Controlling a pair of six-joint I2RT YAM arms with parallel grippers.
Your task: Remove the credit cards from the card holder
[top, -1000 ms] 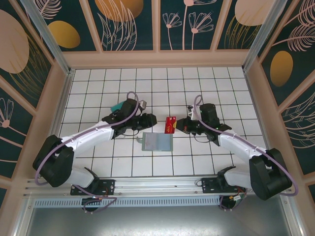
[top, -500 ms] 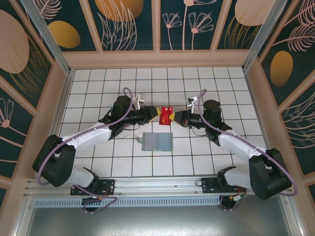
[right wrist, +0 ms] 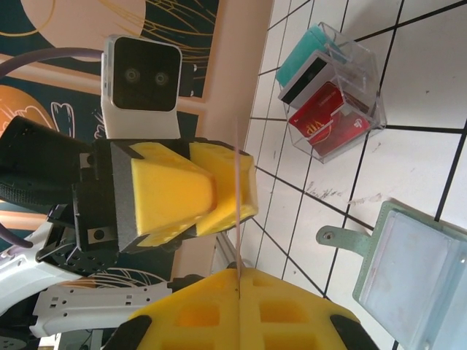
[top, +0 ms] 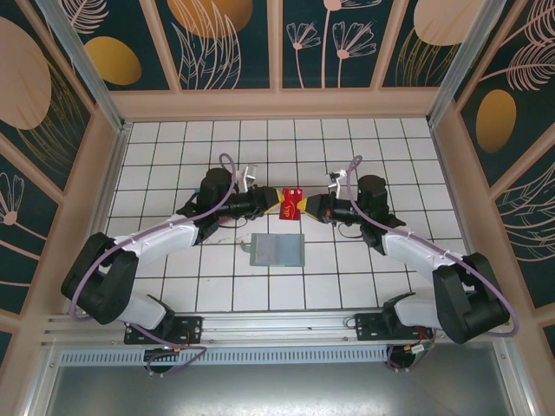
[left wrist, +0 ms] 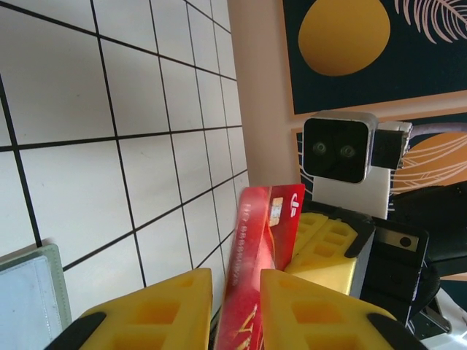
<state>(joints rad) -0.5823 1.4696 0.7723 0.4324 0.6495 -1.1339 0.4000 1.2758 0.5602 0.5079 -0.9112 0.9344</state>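
Observation:
The clear plastic stand (right wrist: 332, 106) is on the same side as my left gripper. My right gripper should open and leave the red card (top: 290, 205) for my left gripper to slot in.
A red credit card (top: 292, 204) hangs in the air between the two grippers, above the tiles behind the card holder (top: 277, 250). My right gripper (right wrist: 238, 273) is shut on one end of this card, which that wrist view sees edge-on as a thin line. My left gripper (left wrist: 235, 310) faces it, its yellow fingers (left wrist: 157, 310) standing on either side of the red card (left wrist: 259, 248) with a thin dark gap on one side. The grey-green holder (right wrist: 419, 281) lies open and flat, its blue-grey inside up.
A clear plastic stand (right wrist: 365, 69) on the tiles behind the left arm holds a teal card (right wrist: 310, 51), a dark-striped card (right wrist: 306, 76) and a red card (right wrist: 328, 120). Wooden walls ring the tiled floor.
Both grippers rose and came together over the middle. The red card went up with the right gripper, and the left jaws narrowed around its free end.

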